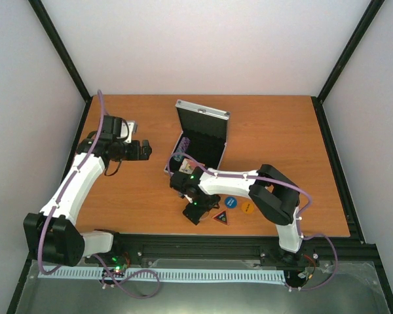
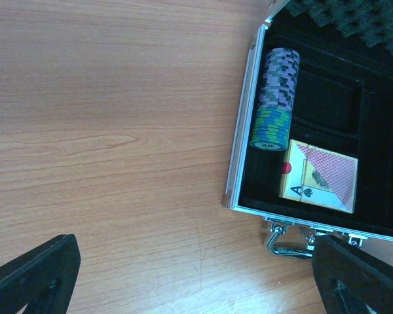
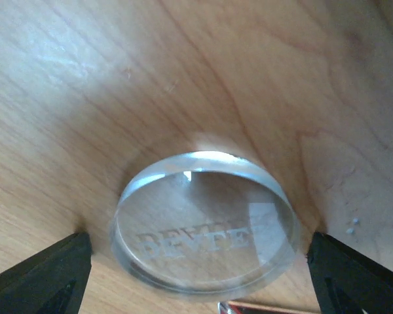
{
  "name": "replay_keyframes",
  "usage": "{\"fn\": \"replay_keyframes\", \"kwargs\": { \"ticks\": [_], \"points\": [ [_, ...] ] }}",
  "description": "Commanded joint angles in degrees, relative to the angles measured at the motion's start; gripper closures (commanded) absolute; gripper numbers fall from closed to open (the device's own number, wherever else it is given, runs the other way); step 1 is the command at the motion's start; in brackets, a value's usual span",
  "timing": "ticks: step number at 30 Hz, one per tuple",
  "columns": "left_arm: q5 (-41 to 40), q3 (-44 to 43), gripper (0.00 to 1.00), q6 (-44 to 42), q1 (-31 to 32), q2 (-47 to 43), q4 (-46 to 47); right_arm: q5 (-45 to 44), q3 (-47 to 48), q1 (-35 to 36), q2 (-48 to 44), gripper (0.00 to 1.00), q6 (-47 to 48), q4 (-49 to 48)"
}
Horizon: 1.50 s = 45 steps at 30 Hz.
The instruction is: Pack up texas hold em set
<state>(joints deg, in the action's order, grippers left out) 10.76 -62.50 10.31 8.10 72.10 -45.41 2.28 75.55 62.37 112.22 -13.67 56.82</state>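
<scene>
The robot should expect an empty hollow where the clear dealer button will lie flat when the robot lowers it, since the black lining beside the poker chips looks clear.
The silver case stands open mid-table, lid up. In the left wrist view its black lining holds a row of poker chips and the red-backed card deck, and the handle faces me. My left gripper is open and empty over bare wood left of the case; it also shows in the left wrist view. My right gripper points down at the table, open. Its fingers stand on either side of a clear round dealer button lying flat.
A blue round button, an orange round button and a dark triangular button lie on the wood just right of my right gripper. The table's front edge is close in front of them.
</scene>
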Motion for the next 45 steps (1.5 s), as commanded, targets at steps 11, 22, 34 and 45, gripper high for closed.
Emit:
{"fn": "replay_keyframes", "kwargs": {
  "ticks": [11, 22, 34, 45],
  "points": [
    [0.61, 0.27, 0.0, 0.42, -0.28, -2.91, 0.46, -1.53, 2.06, 0.52, 2.76, 0.21, -0.37, -1.64],
    [0.31, -0.39, 0.0, 0.63, -0.28, -3.63, 0.03, -6.22, 4.97, 0.39, 0.38, 0.48, -1.11, 1.59],
    [-0.65, -0.62, 0.0, 0.58, -0.28, -4.81, -0.19, -10.39, 15.01, -5.55, -2.16, 0.52, -0.25, 6.41],
    [-0.92, -0.2, 0.0, 0.86, -0.28, -5.3, -0.18, -6.96, 34.78, -18.01, 9.61, 0.54, 5.21, 7.31]
  ]
}}
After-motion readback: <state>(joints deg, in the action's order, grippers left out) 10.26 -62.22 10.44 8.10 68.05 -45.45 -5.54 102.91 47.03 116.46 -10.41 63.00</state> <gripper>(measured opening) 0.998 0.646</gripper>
